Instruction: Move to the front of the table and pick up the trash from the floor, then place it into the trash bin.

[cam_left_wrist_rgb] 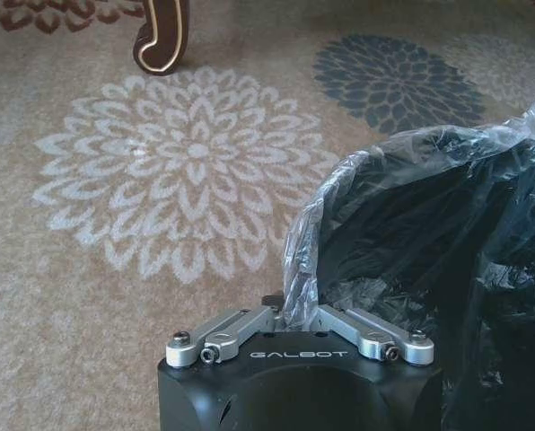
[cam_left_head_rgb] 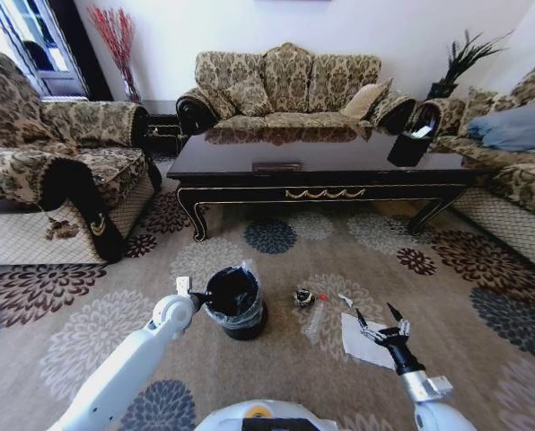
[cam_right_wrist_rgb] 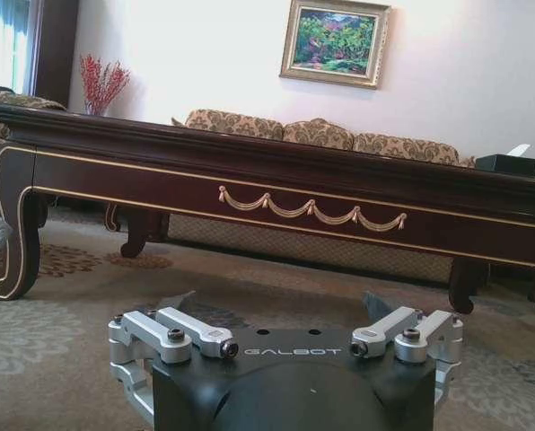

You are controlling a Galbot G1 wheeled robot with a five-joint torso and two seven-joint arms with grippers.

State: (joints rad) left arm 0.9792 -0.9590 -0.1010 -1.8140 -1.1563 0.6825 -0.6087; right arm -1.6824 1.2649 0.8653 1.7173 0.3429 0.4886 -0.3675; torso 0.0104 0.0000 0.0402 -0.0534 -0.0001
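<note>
My gripper will make the white paper sheet (cam_left_head_rgb: 361,343) fold into a narrow flap when it lifts it, because the sheet is thin and lies flat with its edges free (cam_left_head_rgb: 369,361).
The trash bin (cam_left_head_rgb: 234,303), a black bucket with a crinkled clear liner, stands on the carpet in front of the table (cam_left_head_rgb: 321,171). My left gripper (cam_left_head_rgb: 197,295) is shut on its near-left rim. In the left wrist view the fingers meet on the liner edge (cam_left_wrist_rgb: 293,310) of the trash bin (cam_left_wrist_rgb: 429,251). The trash lies right of the bin: a dark wad (cam_left_head_rgb: 302,297), a crushed clear bottle (cam_left_head_rgb: 315,318), a white scrap (cam_left_head_rgb: 345,300) and a flat white paper sheet (cam_left_head_rgb: 361,341). My right gripper (cam_left_head_rgb: 381,317) hovers open over the sheet. It faces the table (cam_right_wrist_rgb: 294,197), with my right gripper (cam_right_wrist_rgb: 276,305) spread wide.
An armchair (cam_left_head_rgb: 61,171) flanks the table on the left and a sofa (cam_left_head_rgb: 510,180) on the right, with another sofa (cam_left_head_rgb: 290,85) behind. A black holder with white paper (cam_left_head_rgb: 409,144) sits on the table's right end. A carved table leg (cam_left_wrist_rgb: 160,36) stands beyond the bin.
</note>
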